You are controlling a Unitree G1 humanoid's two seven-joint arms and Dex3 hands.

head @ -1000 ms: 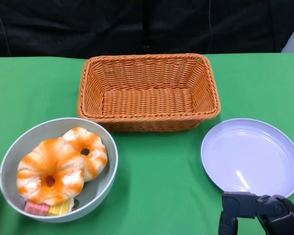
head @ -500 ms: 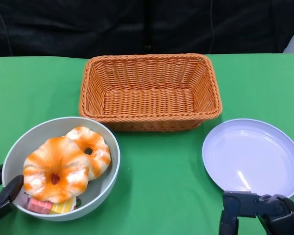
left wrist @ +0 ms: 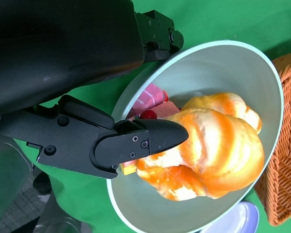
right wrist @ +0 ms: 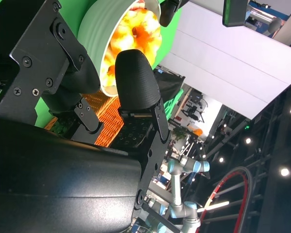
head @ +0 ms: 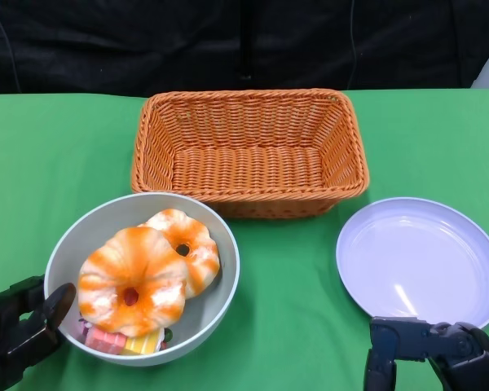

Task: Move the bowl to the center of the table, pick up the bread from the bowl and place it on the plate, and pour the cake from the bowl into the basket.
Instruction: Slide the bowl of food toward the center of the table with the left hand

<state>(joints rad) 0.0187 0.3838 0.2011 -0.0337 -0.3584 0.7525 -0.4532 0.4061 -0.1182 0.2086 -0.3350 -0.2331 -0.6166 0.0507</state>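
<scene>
I expect the front bread to come up alone when I lift it and to uncover the cake, because it overlaps the back bread and the cake.
The grey bowl stands on the green table at the front left. It holds two orange-glazed ring breads and, under them, a pink and yellow cake. My left hand is at the bowl's left rim; in the left wrist view a finger reaches over the rim towards the bread, but the hand is open and does not hold the rim. My right hand lies at the front right, just before the light purple plate, with fingers apart and nothing in them.
An orange wicker basket with nothing in it stands at the back middle, close behind the bowl. Bare green cloth lies between bowl and plate. A dark backdrop runs behind the table's far edge.
The bowl has slid to the right, towards the table's middle, with my left hand coming into view at its left rim. The right hand, basket and plate have stayed put.
</scene>
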